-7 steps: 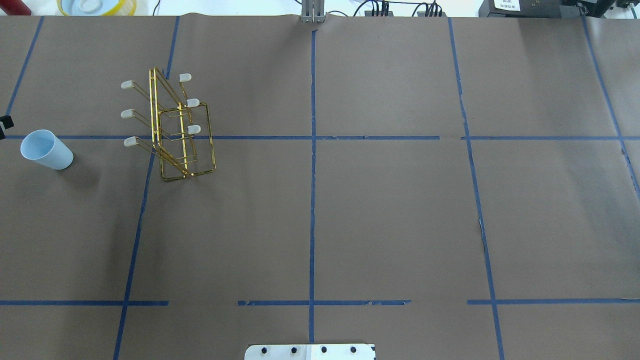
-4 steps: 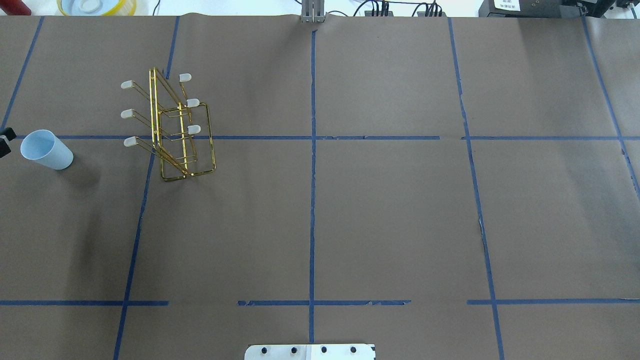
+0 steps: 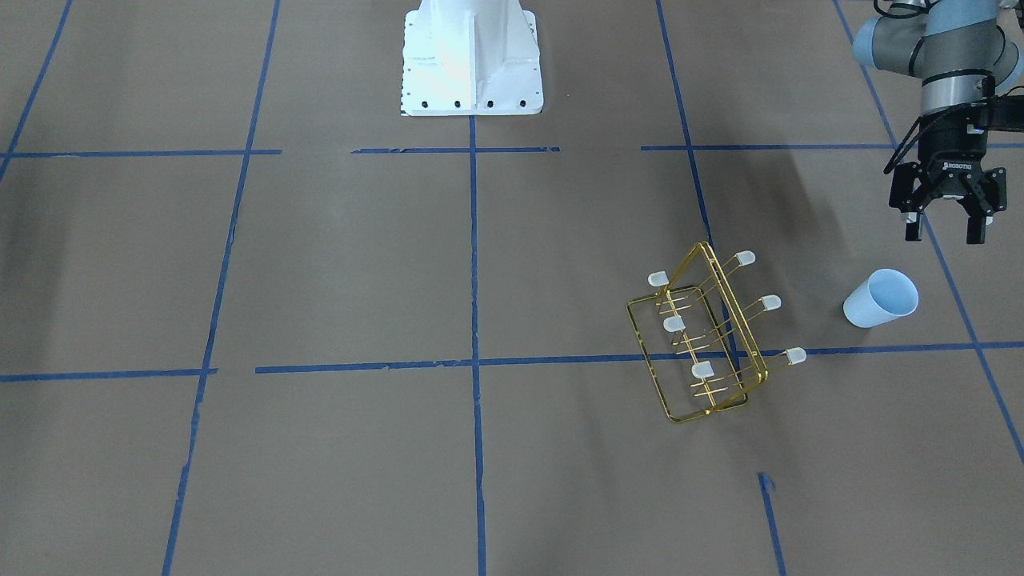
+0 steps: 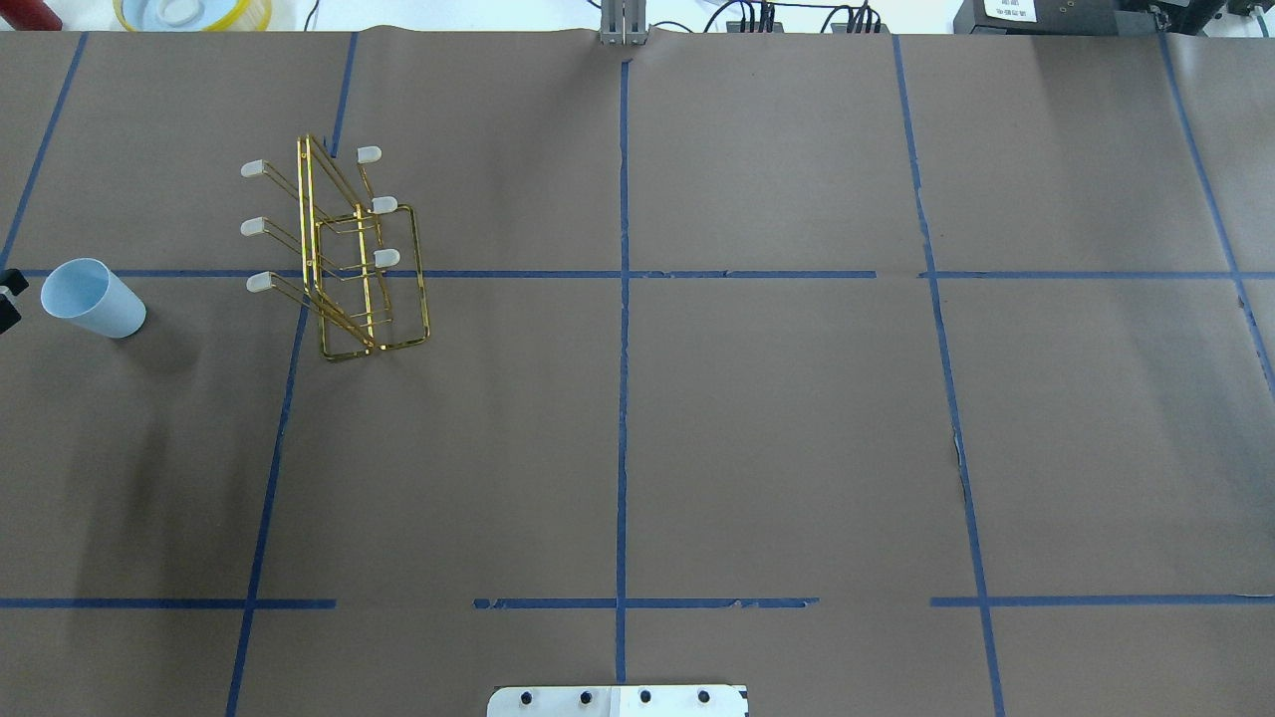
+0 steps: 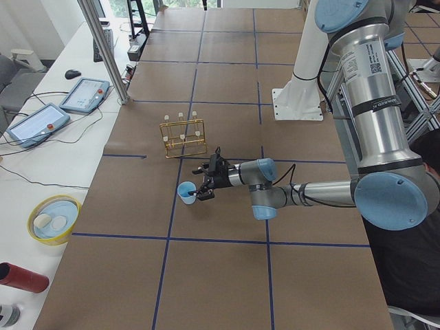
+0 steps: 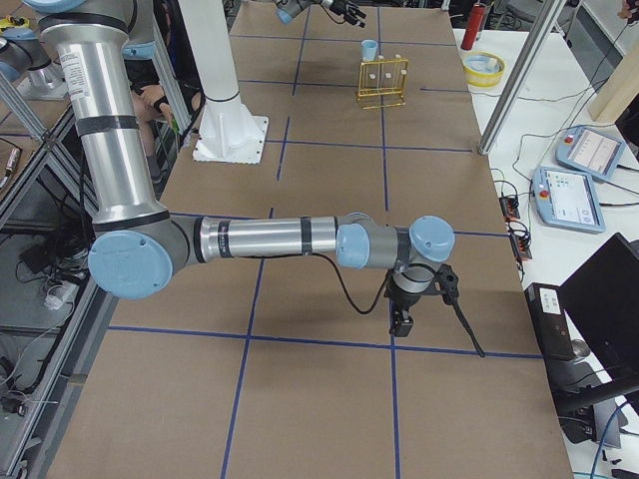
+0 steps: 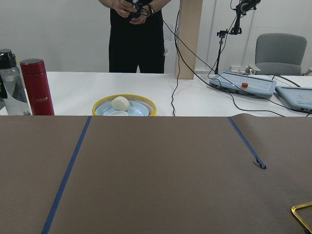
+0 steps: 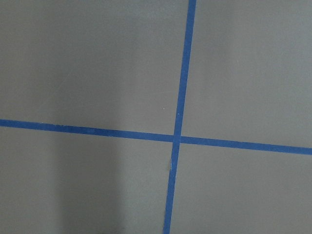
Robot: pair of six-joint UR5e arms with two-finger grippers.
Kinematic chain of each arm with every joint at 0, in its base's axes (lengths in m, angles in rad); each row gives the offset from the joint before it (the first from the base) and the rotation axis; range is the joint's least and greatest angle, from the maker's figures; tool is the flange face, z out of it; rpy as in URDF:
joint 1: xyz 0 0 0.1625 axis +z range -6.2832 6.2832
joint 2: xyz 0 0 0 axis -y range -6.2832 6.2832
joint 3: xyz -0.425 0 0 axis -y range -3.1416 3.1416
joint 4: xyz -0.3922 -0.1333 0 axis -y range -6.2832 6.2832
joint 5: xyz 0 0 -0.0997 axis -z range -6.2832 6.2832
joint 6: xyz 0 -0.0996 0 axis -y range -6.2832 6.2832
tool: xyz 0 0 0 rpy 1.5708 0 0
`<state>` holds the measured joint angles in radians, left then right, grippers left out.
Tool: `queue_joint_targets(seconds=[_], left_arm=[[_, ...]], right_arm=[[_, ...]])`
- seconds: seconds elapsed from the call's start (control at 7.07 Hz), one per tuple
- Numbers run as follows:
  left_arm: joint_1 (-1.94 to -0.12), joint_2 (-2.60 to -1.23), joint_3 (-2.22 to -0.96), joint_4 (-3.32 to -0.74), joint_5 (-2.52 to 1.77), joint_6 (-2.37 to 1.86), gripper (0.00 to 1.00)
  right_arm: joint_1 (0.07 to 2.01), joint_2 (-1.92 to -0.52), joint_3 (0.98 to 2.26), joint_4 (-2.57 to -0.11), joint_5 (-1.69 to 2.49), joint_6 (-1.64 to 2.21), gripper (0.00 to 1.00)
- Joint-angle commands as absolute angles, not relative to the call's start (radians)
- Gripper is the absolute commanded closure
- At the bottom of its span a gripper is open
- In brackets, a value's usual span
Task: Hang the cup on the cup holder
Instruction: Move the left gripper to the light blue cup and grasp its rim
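My gripper will lower the opening of the pale blue cup (image 3: 880,298) over the white-capped peg (image 3: 745,258), which slants up and outward, so the cup will hang tilted, bottom outward.
The cup (image 4: 93,297), pale blue and mouth up, stands on the brown table near its left end; it also shows at cup (image 3: 880,298) and cup (image 5: 185,192). The gold wire cup holder (image 4: 344,254) stands to its right with nothing on its white-capped pegs, seen too as cup holder (image 3: 704,336). My left gripper (image 3: 944,230) hangs open and holds nothing, above the table just beside the cup on the robot's side. Only a fingertip (image 4: 8,294) shows at the overhead view's edge. My right gripper (image 6: 399,321) is far off near the table's other end, pointing down; I cannot tell its state.
The white robot base (image 3: 472,56) sits at the middle of the near edge. Beyond the table's far edge are a yellow-rimmed bowl (image 7: 124,106), a red bottle (image 7: 36,87) and a standing person (image 7: 136,34). Control tablets (image 5: 86,93) lie on the white side bench.
The left gripper's fingertip at the overhead view's left edge has slid towards the robot, from the blue tape line to level with the cup. Cup and cup holder have not moved.
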<state>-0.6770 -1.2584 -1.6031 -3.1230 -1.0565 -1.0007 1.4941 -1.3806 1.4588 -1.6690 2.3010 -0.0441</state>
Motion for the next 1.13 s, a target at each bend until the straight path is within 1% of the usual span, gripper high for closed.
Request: queue_joint_targets(seconds=[0.0,0.28,0.57,0.99], left_arm=[[-0.617,-1.275,-1.565,-3.131,-0.962,-1.003,0.0],[-0.569,-1.305,-1.507,-3.161,-0.93,-1.003,0.0],[-0.563,-1.334,-1.485,-3.154,-0.946,-1.008,0.0],[-0.563,-1.391,-1.398,-3.155,-0.954,-1.008,0.0]], right_arm=[[1.494,-1.381,1.459,-1.669,2.301,-0.044,0.0],[1.494,-1.381,1.459,-1.669,2.301,-0.044,0.0],[1.494,-1.381,1.459,-1.669,2.301,-0.044,0.0],[1.494,-1.381,1.459,-1.669,2.301,-0.044,0.0]])
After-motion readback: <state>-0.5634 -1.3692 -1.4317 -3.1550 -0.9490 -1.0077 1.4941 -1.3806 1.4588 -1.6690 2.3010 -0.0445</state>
